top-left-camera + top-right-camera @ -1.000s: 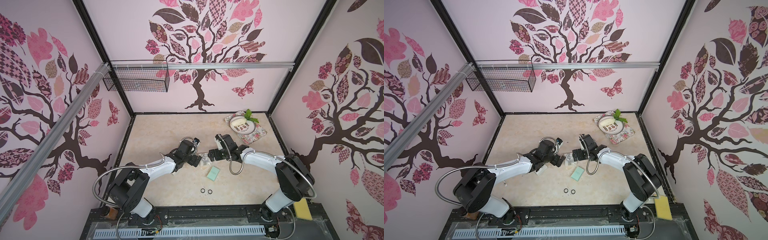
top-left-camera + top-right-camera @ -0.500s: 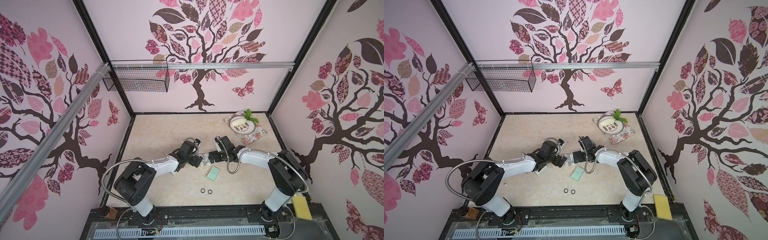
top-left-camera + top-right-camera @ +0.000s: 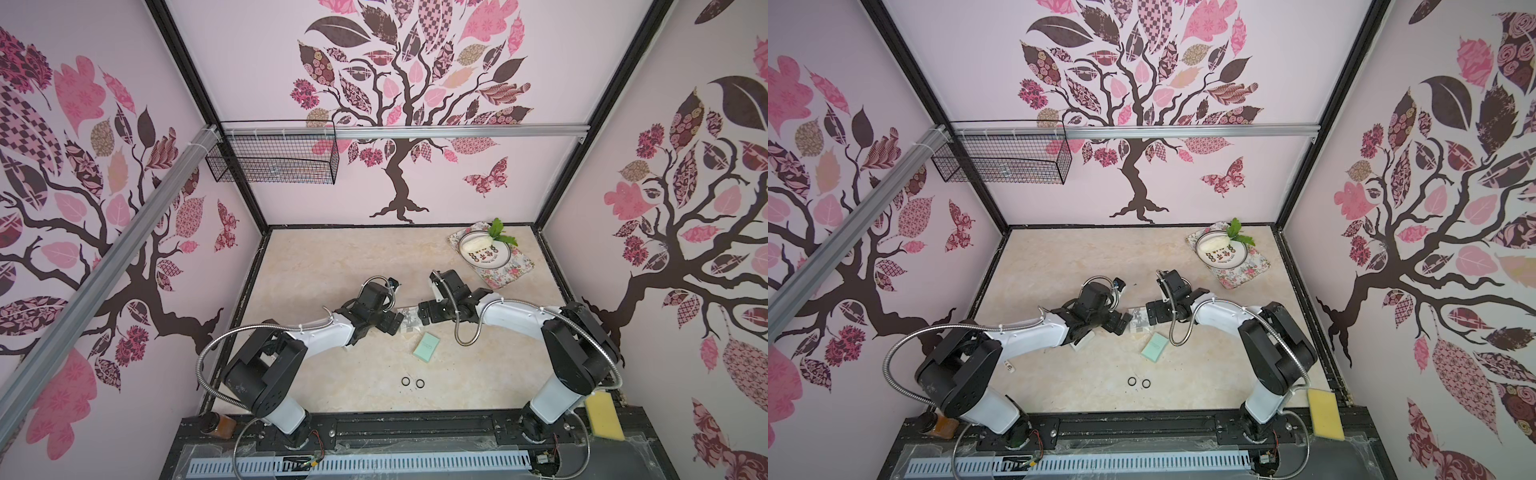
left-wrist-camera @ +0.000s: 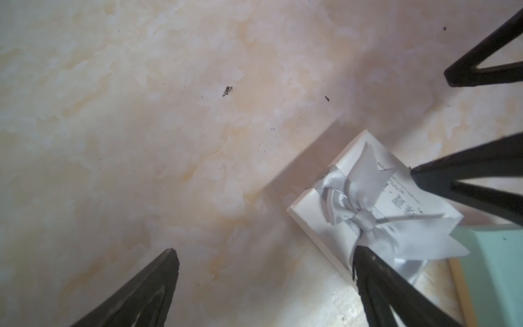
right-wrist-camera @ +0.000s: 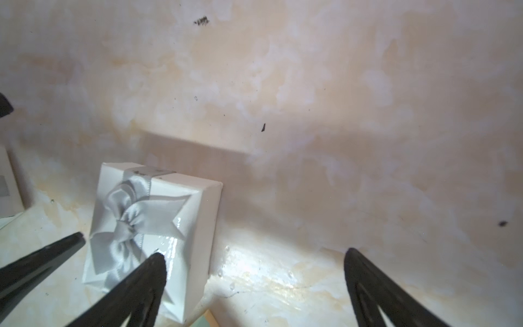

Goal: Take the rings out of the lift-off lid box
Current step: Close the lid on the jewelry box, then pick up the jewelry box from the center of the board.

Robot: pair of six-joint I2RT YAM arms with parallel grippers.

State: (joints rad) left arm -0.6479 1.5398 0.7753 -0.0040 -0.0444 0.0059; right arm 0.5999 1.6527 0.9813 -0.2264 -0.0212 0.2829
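The white box [image 5: 144, 231] is outside the gap of my right gripper. My left gripper should move back first, and then my right gripper should close around the white box's sides [image 5: 205, 242].
A small white box [image 3: 409, 323] with a silver ribbon bow stands mid-table, its lid on, between my two grippers. Two black rings [image 3: 405, 381] [image 3: 420, 383] lie side by side on the table nearer the front; no other rings show. My left gripper [image 4: 264, 253] is open, with one fingertip [image 4: 359, 253] at the edge of the box [image 4: 368, 203] and the gap over bare table. My right gripper [image 5: 254, 254] is open too. One of its fingertips [image 5: 157, 259] hangs over the top of the box [image 5: 152, 226], which sits outside the gap.
A flat mint green box [image 3: 427, 346] lies just in front of the white one. A white object [image 3: 1082, 341] sits under the left wrist. A plate [image 3: 484, 253] on a floral cloth stands at the back right. A wire basket [image 3: 272, 153] hangs on the back wall.
Both arms have shifted their elbows slightly and kept the wrists in about the same place on either side of the white box. Both grippers stayed open. The box and rings have not moved.
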